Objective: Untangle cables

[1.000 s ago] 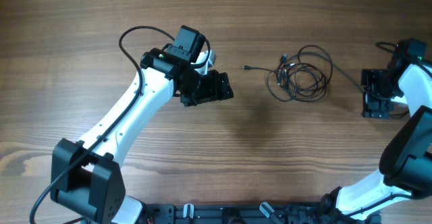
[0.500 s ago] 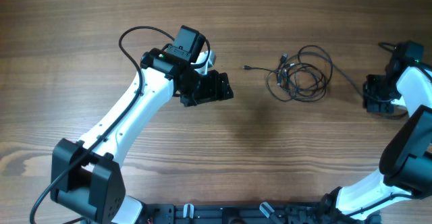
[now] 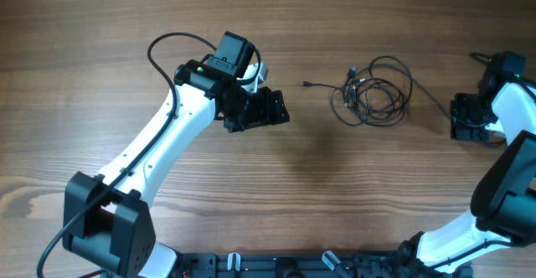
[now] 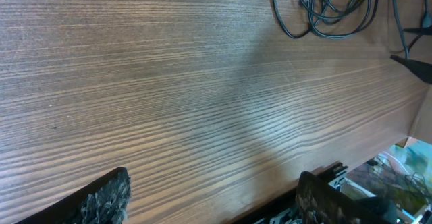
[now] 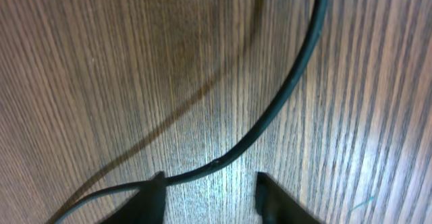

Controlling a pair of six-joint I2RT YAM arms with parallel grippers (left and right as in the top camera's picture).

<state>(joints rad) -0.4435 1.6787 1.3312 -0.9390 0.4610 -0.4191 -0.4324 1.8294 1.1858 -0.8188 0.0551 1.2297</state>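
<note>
The piece of cable runs at a slant past my right gripper's open fingers and into the cable bundle (image 3: 408, 73), so next I get it inside the gripper's fingers (image 5: 216, 162) and pull it up clear.
The cables (image 3: 373, 94) lie as a loose bundle of thin black loops on the wooden table, right of centre, with a small plug tip (image 3: 306, 84) sticking out to the left. One strand (image 3: 431, 100) runs from the bundle right to my right gripper (image 3: 463, 119). In the right wrist view this strand (image 5: 283, 96) curves across the wood and passes just in front of the left fingertip; the right gripper (image 5: 210, 193) is partly open, low over the table. My left gripper (image 3: 280, 110) is open and empty, left of the bundle. The bundle shows at the top right of the left wrist view (image 4: 324, 8), far from the left gripper (image 4: 216, 204).
The left arm's thicker black cable (image 3: 163, 48) loops above its wrist. The table's front edge (image 4: 405, 116) shows in the left wrist view, with clutter beyond it. Both arm bases (image 3: 109, 228) stand at the near edge.
My right gripper shifted slightly down and right one second ago and closed partway. The left arm and the bundle have not moved.
</note>
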